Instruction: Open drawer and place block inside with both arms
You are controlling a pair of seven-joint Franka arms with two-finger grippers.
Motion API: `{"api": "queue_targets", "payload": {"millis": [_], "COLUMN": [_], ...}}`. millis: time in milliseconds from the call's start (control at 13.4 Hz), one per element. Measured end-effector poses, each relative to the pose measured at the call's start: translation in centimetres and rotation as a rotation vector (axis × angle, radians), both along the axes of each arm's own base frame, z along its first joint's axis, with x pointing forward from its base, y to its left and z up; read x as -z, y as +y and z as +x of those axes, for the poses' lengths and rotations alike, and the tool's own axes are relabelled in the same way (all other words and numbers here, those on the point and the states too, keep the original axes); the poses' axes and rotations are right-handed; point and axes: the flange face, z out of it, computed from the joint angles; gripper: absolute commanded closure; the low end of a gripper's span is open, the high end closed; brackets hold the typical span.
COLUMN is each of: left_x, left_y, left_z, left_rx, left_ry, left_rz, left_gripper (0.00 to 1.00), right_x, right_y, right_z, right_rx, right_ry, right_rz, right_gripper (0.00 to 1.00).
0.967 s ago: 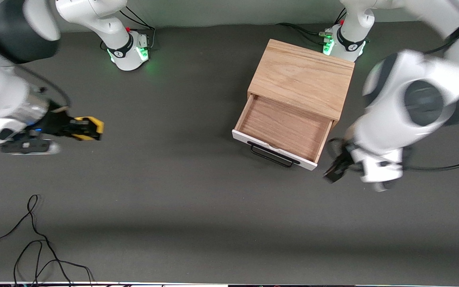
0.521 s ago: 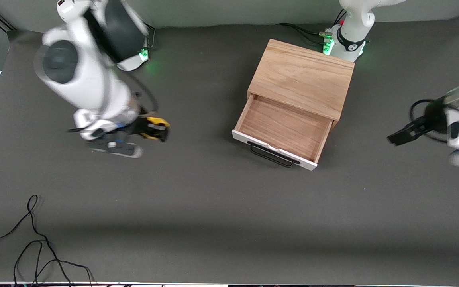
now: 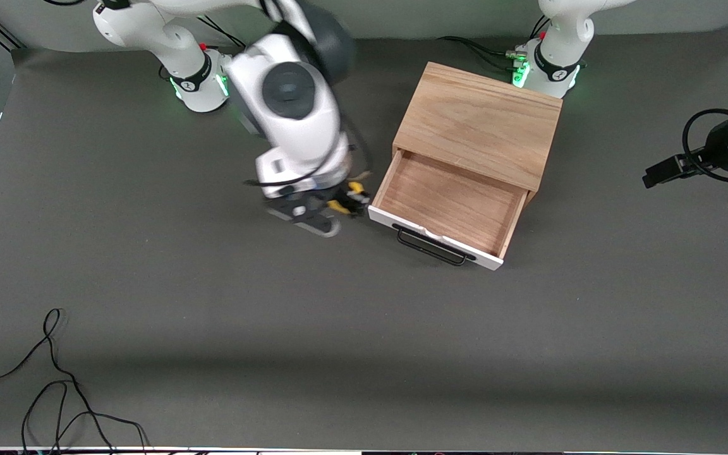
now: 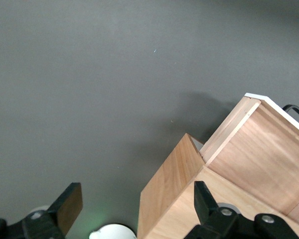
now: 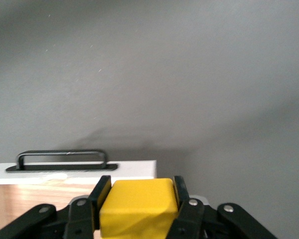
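Note:
The drawer's bottom [image 3: 456, 198] is open and clear next to the yellow block. My right gripper should keep moving in until the block is inside the walls, then let go.
The drawer [image 3: 449, 205] stands pulled out of the oak cabinet [image 3: 478, 123], its wood interior empty and its black handle [image 3: 430, 246] toward the front camera. My right gripper [image 3: 346, 203] is shut on the yellow block [image 3: 342, 203], just beside the drawer's corner at the right arm's end. In the right wrist view the block [image 5: 137, 204] sits between the fingers [image 5: 100, 191], with the drawer's white front [image 5: 74, 172] beyond it. My left gripper [image 3: 655, 175] is open and empty over the table at the left arm's end. Its wrist view shows the cabinet [image 4: 169, 194] and the drawer [image 4: 259, 154].
Loose black cables [image 3: 54, 379] lie on the grey table near the front camera at the right arm's end. The arms' green-lit bases [image 3: 203, 82] [image 3: 544, 69] stand along the table's back edge, the left one close to the cabinet.
My right arm has swung with the block from its end of the table up to the drawer's side. My left gripper has moved away from the drawer's front toward the left arm's end.

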Motion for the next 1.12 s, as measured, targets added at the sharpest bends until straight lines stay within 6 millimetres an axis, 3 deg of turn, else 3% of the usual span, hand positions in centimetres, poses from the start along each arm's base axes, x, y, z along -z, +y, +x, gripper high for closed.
{"api": "queue_targets", "payload": {"millis": [223,447,893,1116], "left_x": [-0.7,-1.0,-1.0,-1.1], "left_y": [-1.1,-3.7,-2.4,-2.4], "left_z": [0.7,0.8,0.9,1.0], "left_rx": [0.064,0.140,0.217,0.219], "left_ry": [-0.073,-0.099,-0.103,-0.115], "left_rz": [-0.004,-0.008,-0.013,-0.012], "left_gripper": [0.00,0.00,0.00,0.00], "right_x": [3.3,7.4,14.5,16.6], "right_y": [5.7,9.1,11.5,11.8], "right_z": [-2.9,-5.1,-7.3,-7.1], "right_rx": [0.064,0.053,0.015,0.018], "right_ry": [-0.017,0.021,0.067,0.063], "right_rz": [0.033,0.052,0.004,0.005], "right_gripper": [1.00,1.00,1.00,1.00]}}
